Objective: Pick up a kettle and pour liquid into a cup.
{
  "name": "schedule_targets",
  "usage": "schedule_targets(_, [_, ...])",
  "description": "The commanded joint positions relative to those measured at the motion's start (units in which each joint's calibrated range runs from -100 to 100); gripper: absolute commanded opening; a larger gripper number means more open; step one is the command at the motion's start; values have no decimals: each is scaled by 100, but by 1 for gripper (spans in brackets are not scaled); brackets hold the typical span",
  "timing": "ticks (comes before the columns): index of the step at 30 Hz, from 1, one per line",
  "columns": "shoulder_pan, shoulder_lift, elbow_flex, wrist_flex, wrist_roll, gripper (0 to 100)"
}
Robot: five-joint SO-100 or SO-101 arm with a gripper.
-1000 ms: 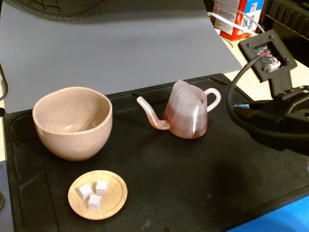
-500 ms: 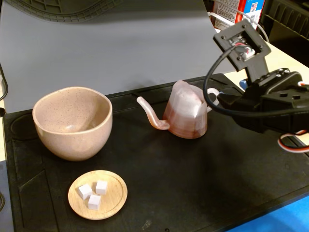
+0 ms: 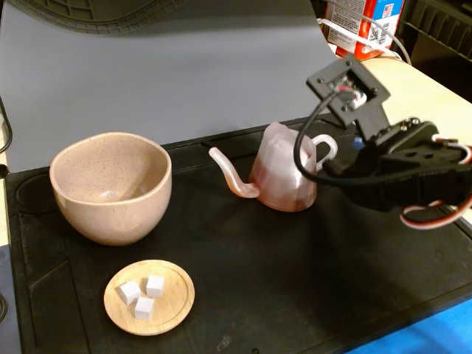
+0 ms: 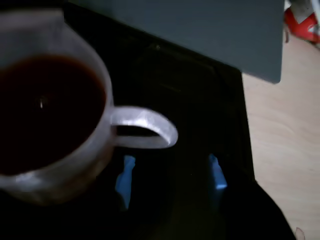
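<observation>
The reddish liquid (image 3: 287, 200) will flow out in a narrow stream when I tip the kettle, because the kettle's spout (image 3: 231, 175) is long and thin.
The translucent pink kettle (image 3: 284, 173) stands upright on the black mat, with its thin spout curving left toward the cup (image 3: 110, 186), a speckled beige bowl at the mat's left. Reddish liquid (image 3: 286, 196) shows low in the kettle's body, and the wrist view looks down on the liquid (image 4: 45, 110) as a dark pool. My gripper (image 3: 333, 164) hovers just right of the kettle at the whitish loop handle (image 3: 325, 147). In the wrist view my gripper (image 4: 170, 175) is open, its blue-tipped fingers (image 4: 125, 177) apart just short of the handle (image 4: 145, 132) and not touching it.
A small wooden dish (image 3: 150, 296) with three white cubes lies in front of the cup. The black mat (image 3: 243, 265) covers the table, with a grey backdrop (image 3: 184, 74) behind. A red container (image 3: 361, 29) stands at the back right on the wooden tabletop (image 3: 413, 88).
The arm has swung in from the right edge and moved left up to the kettle's handle. The kettle, cup and dish have not moved.
</observation>
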Motion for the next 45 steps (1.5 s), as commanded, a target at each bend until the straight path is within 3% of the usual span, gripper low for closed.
schedule_targets(1, [18, -20, -312, -86, 16, 19])
schedule_targets(30, [11, 534, -1256, -86, 16, 19])
schedule_targets(33, [49, 543, -1329, -86, 357, 19])
schedule_targets(45, [64, 569, -1320, -86, 383, 19])
